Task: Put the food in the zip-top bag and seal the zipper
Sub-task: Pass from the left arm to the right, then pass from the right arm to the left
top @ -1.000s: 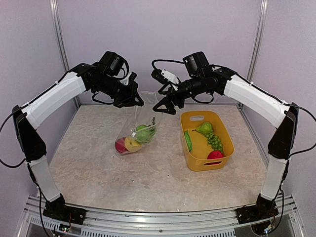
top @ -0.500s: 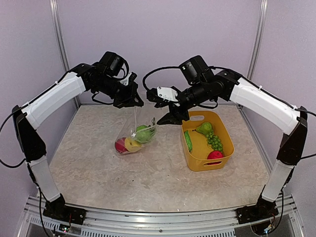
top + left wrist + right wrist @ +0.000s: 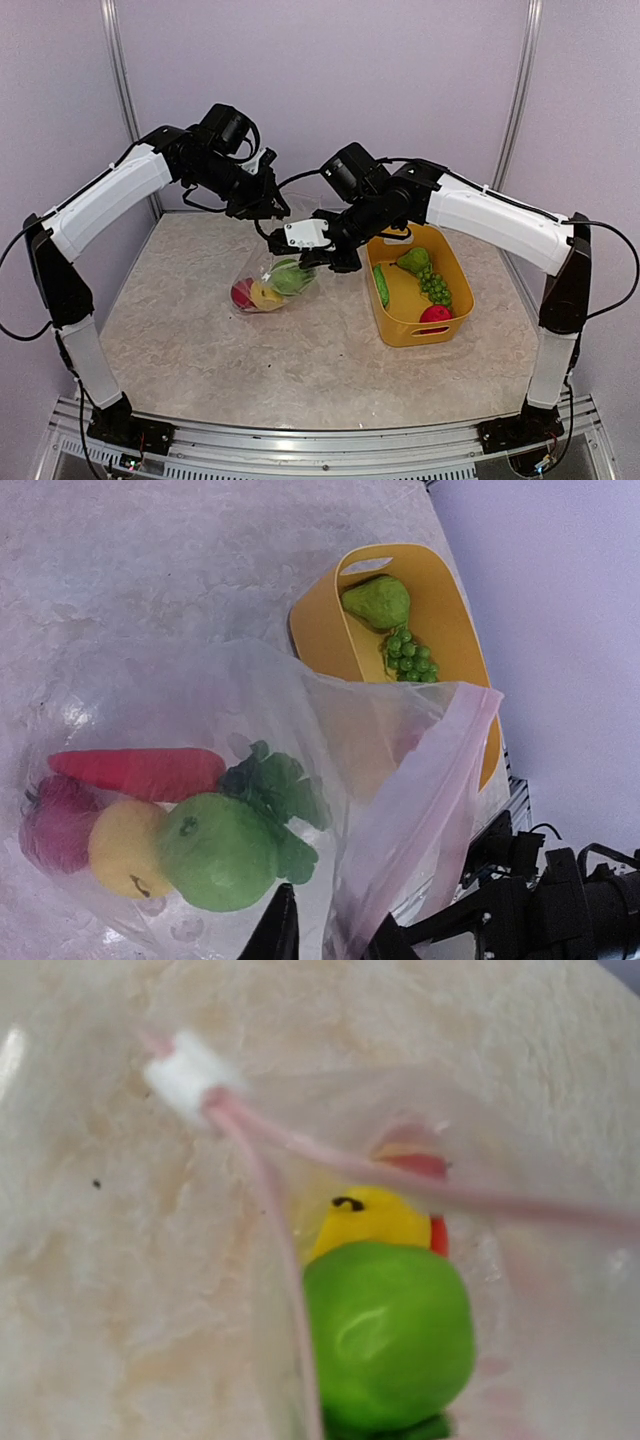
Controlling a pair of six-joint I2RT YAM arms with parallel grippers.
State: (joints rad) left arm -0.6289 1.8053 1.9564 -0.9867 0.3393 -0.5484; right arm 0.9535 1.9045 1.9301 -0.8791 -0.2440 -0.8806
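The bag's pink edge (image 3: 352, 925) hangs loose between the fingers of the robot's left gripper. The left gripper should pinch that edge to hold the bag's opening (image 3: 440, 825) open before more food goes in.
The zip-top bag (image 3: 268, 288) lies on the table with a green round fruit (image 3: 215, 850), a yellow one (image 3: 125, 845), a dark red one (image 3: 55, 825) and a long red piece (image 3: 140, 772) inside. My left gripper (image 3: 268, 208) hangs above its mouth, fingertips (image 3: 280, 930) slightly apart with the bag's edge loose between them. My right gripper (image 3: 318, 260) is at the mouth; its fingers are outside its own view, where the pink zipper (image 3: 270, 1200) with the white slider (image 3: 185, 1072) runs down towards them. More food sits in the basket: pear (image 3: 413, 260), grapes (image 3: 435, 288), cucumber (image 3: 381, 285).
The yellow basket (image 3: 400, 238) stands right of the bag, close under my right forearm, with a red round piece (image 3: 435, 314) at its near end. Purple walls and metal posts enclose the marbled table (image 3: 200, 350) on three sides.
My right gripper swung down and left from above the gap between the bag and the basket to the bag's mouth and closed. The left gripper's fingers parted a little, and the bag's top sagged lower.
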